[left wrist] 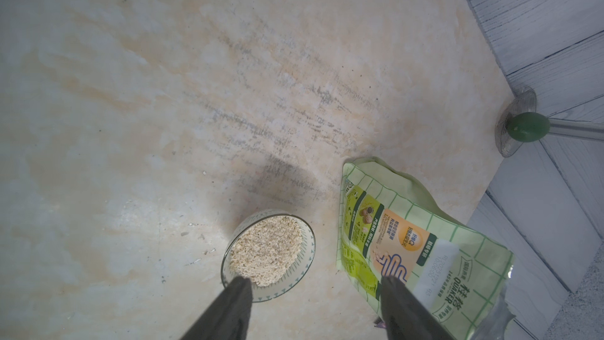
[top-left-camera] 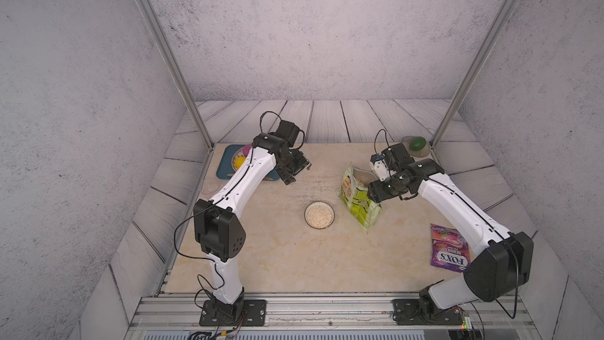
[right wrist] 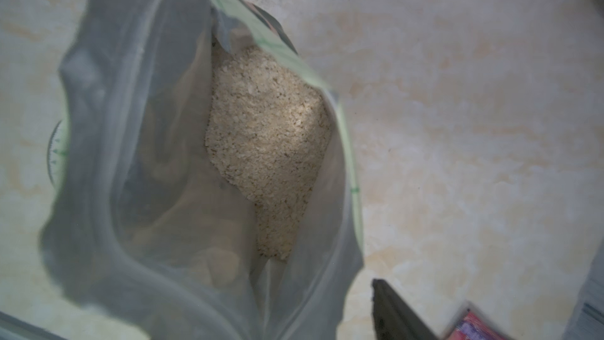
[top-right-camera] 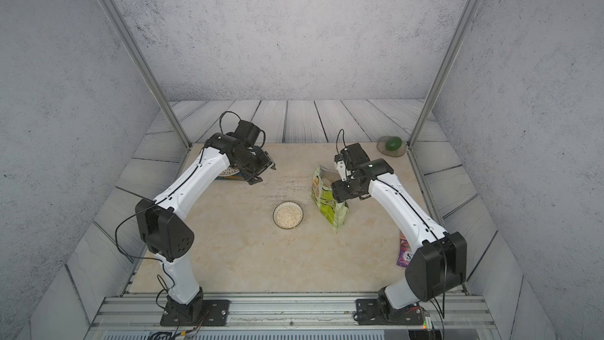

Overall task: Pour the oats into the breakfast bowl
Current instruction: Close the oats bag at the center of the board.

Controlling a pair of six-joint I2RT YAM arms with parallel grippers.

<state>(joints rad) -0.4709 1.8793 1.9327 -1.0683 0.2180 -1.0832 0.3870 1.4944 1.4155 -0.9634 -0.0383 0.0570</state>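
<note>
Next, I bring my left gripper over and pinch the opening's far corner (top-left-camera: 350, 168) with it, because the pouch's opening (top-left-camera: 363, 176) is wide open and my right gripper is at only one side of it.
The breakfast bowl (top-left-camera: 319, 214) (top-right-camera: 288, 215) (left wrist: 304, 266) stands mid-table, filled with pale oats (left wrist: 266, 251). To its right the lime-green pouch (top-left-camera: 358, 199) (top-right-camera: 327, 199) (left wrist: 408, 240) stands leaning, mouth open, with more oats (right wrist: 268, 142) inside. My right gripper (top-left-camera: 376, 192) (top-right-camera: 340, 191) (right wrist: 300, 286) hovers at the pouch's mouth. One of its fingers (right wrist: 398, 312) shows outside the pouch wall with a gap to it; the other is hidden by the pouch. My left gripper (top-left-camera: 299, 171) (top-right-camera: 264, 171) (left wrist: 315, 284) hangs open and empty above the table, back left of the bowl.
A purple FOX'S bag (top-left-camera: 447, 248) (top-right-camera: 405, 253) (right wrist: 470, 328) lies flat under my right arm. A green fruit (top-left-camera: 417, 144) (top-right-camera: 393, 143) (left wrist: 526, 127) sits on a plate by the back right post. A teal tray (top-left-camera: 225, 161) with a plate lies back left. Loose flakes (left wrist: 196, 225) dot the table near the bowl.
</note>
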